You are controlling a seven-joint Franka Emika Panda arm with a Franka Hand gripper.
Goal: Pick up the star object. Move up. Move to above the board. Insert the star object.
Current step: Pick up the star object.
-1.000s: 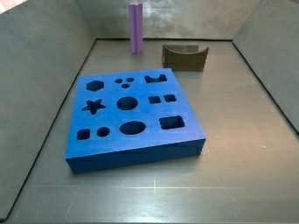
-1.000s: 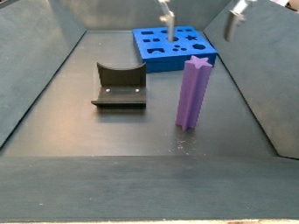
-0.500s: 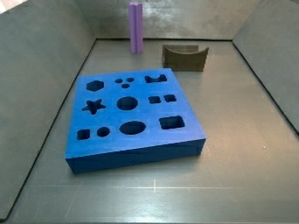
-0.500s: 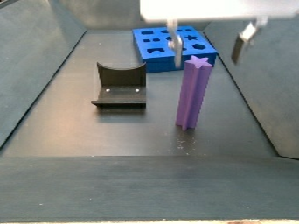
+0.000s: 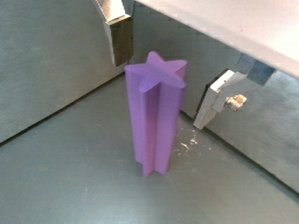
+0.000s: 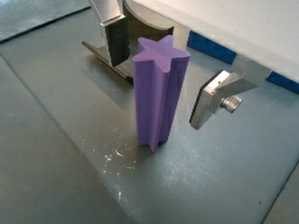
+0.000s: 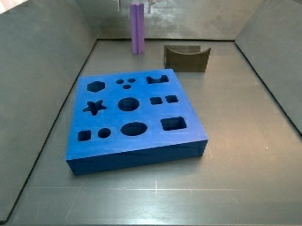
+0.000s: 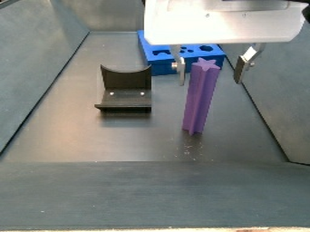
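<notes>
My gripper will make the blue board [image 7: 134,116] shift and swivel when it pushes the star object into it, as the board lies crooked on the open floor [image 7: 207,141].
The star object [image 8: 201,95] is a tall lilac prism standing upright on the dark floor, apart from the board; it shows in both wrist views [image 5: 156,114] [image 6: 158,96] and at the far end in a side view [image 7: 138,26]. My gripper [image 8: 212,66] is open and sits over the star's top, with one finger [image 5: 117,39] on one side and the other finger [image 5: 216,98] on the opposite side. Neither finger touches the star. The blue board [image 7: 136,157] with its cut-out holes lies flat on the floor, partly hidden behind the gripper in a side view [image 8: 158,47].
The fixture [image 8: 121,91], a dark L-shaped bracket, stands on the floor beside the star and shows olive-brown in a side view [image 7: 186,57]. Grey walls enclose the floor on the sides.
The gripper has moved slightly sideways and come down, so its open fingers now stand on either side of the star's top. The star and board have not moved.
</notes>
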